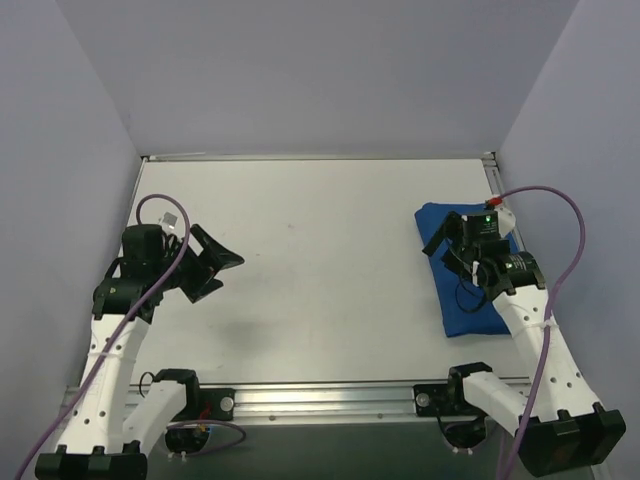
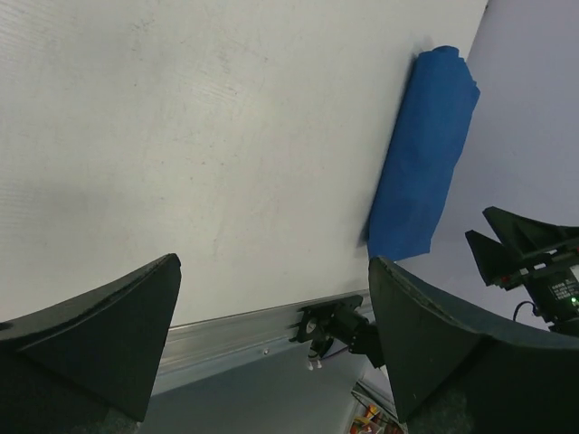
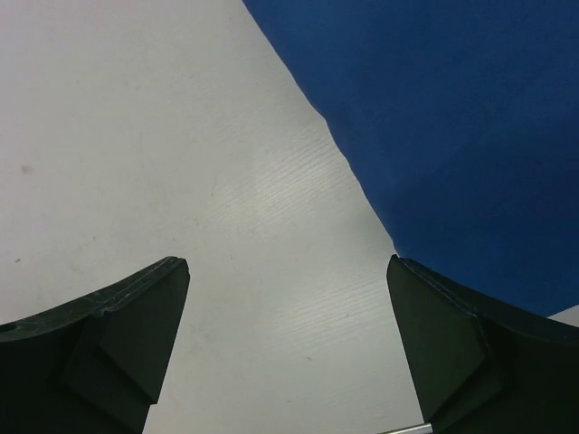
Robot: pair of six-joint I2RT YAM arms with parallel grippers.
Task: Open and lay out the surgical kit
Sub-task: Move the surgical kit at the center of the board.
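My right gripper needs to press on the blue cloth and slide it to the table's middle (image 1: 325, 262) first, since the surgical kit (image 1: 456, 305) is far from my left gripper.
The surgical kit (image 1: 466, 312) lies at the right side of the white table (image 1: 320, 230) as a folded deep-blue cloth bundle; whatever it wraps is hidden. My right gripper (image 1: 444, 248) hangs open over the bundle's left edge, nothing between its fingers. In the right wrist view the blue cloth (image 3: 452, 117) fills the upper right, and the right gripper (image 3: 288, 260) spans bare table beside it. My left gripper (image 1: 220, 270) stands open and empty at the far left, well apart from the kit. The left wrist view shows the bundle (image 2: 423, 163) across the table, beyond the open left gripper (image 2: 274, 262).
A metal rail (image 1: 320, 400) runs along the table's near edge, carrying both arm bases. Pale walls close in the left, back and right sides. Purple cables (image 1: 560, 230) loop from each arm. The right arm's gripper (image 2: 525, 253) shows in the left wrist view.
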